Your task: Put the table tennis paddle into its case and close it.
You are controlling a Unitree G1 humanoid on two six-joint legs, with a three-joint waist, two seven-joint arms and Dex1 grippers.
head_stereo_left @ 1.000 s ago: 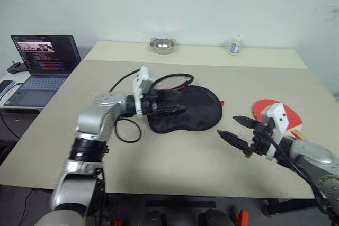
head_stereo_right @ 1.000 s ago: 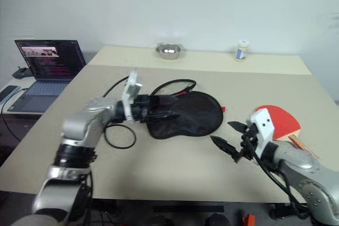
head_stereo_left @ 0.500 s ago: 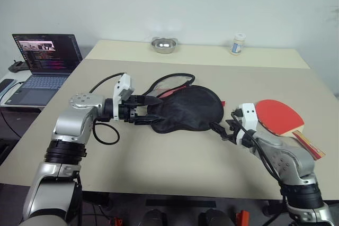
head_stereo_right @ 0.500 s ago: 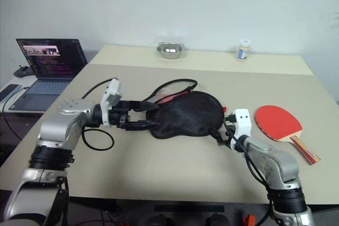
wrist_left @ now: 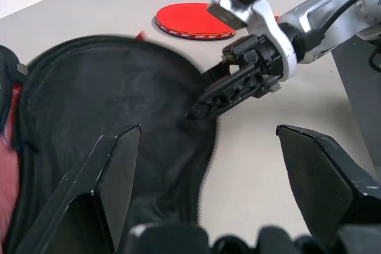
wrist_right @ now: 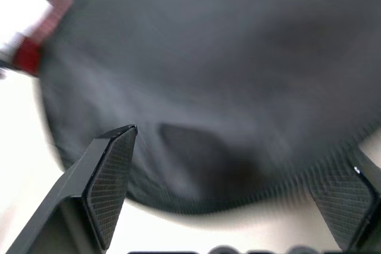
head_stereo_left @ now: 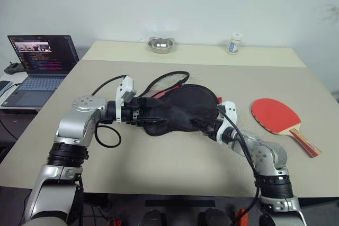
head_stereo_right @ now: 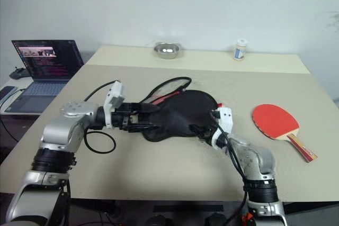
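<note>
The case [head_stereo_left: 186, 107] will open out like a book when I pull its zipper edge, because a red strip [head_stereo_left: 163, 93] sticks out past the black fabric.
The black case [head_stereo_left: 185, 107] lies flat in the middle of the table, with a strip of its red side [head_stereo_left: 160, 93] showing at its far left edge. My left gripper [head_stereo_left: 157, 116] is open at the case's left edge, its fingers spread over the black fabric [wrist_left: 107, 105]. My right gripper [head_stereo_left: 204, 125] is open too, its fingertips [wrist_left: 205, 102] at the case's right edge. In the right wrist view the black fabric [wrist_right: 226, 57] lies between the wide-spread fingers. The table tennis paddle [head_stereo_left: 274, 116] rests red face up to the right of the case, its handle toward the table's near right corner.
The black rim of the case's open flap [head_stereo_left: 168, 78] loops behind the case and a black ring of cable [head_stereo_left: 108, 135] lies under my left forearm. A metal bowl [head_stereo_left: 160, 44] and a small bottle [head_stereo_left: 232, 43] stand at the far edge. An open laptop [head_stereo_left: 38, 64] sits on a side desk at the left.
My right gripper has swung left from beside the paddle to the case's right edge, rolling as it went. My left gripper drew back slightly to the case's left edge. The camera has shifted.
</note>
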